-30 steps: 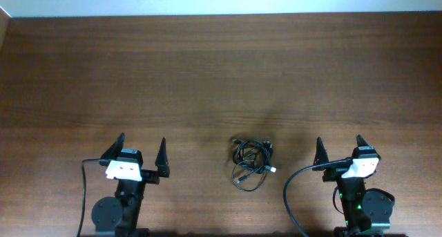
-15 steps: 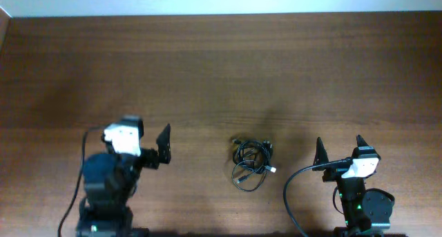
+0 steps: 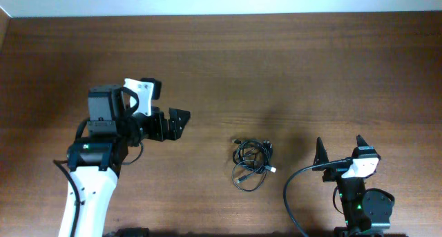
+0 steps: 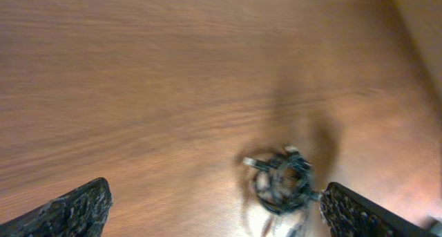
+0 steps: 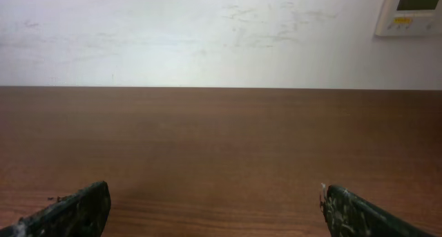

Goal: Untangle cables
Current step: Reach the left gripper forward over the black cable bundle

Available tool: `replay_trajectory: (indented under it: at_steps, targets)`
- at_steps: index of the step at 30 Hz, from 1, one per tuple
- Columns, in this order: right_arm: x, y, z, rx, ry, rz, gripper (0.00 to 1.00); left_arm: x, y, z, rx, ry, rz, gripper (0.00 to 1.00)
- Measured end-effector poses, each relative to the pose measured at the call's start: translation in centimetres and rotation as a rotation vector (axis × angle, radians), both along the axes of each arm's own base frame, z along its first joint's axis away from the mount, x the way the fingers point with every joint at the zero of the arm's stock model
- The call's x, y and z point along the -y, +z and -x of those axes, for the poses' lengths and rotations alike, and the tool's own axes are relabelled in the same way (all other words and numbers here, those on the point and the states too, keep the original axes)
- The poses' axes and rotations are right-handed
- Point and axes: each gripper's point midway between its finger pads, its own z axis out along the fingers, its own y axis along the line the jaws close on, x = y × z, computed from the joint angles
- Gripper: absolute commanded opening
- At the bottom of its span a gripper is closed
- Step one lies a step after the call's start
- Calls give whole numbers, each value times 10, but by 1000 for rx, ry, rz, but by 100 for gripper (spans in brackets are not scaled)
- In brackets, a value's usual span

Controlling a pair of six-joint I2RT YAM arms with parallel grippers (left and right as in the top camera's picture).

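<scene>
The tangled bundle [image 3: 253,159] is by itself in front of my left gripper's open fingers, so I should continue to go toward its near loops [image 3: 239,155] until the fingers close around the wires.
The cables [image 3: 251,161] lie as a small tangled bundle of thin black wires on the wooden table, with a white tip at the bundle's right side. They show blurred in the left wrist view [image 4: 280,184], between and ahead of the fingers. My left gripper [image 3: 178,123] is open and empty, raised above the table to the left of the bundle and pointing towards it. My right gripper [image 3: 338,149] is open and empty at its base, to the right of the bundle; its wrist view [image 5: 210,209] shows only bare table and wall.
The wooden table [image 3: 276,64] stretches back to a white wall [image 5: 207,36]. A thick black arm cable [image 3: 293,185] curves beside the right arm's base. A wall panel [image 5: 411,9] hangs at the upper right.
My left arm has risen from its base and swung forward and right towards the cables, gripper staying open. The right arm and the cables have not moved.
</scene>
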Motion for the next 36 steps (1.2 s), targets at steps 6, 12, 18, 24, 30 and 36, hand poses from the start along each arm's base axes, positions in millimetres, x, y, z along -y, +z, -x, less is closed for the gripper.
replay_trajectory:
  at_steps: [6,12,18,24,30,36]
  targets:
    - [0,0,0,0,0,1,98,15,0,8,-56,-46,103,99]
    - [0,0,0,0,0,0,98,16,-5,12,-129,-5,139,99]
    - [0,0,0,0,0,1,98,11,-22,8,-255,107,180,99]
    - [0,0,0,0,0,2,98,30,-50,9,-423,137,210,99]
    - [0,0,0,0,0,1,98,102,-73,37,-476,-72,107,99]
    - [0,0,0,0,0,1,98,119,-102,50,-401,-92,-169,99]
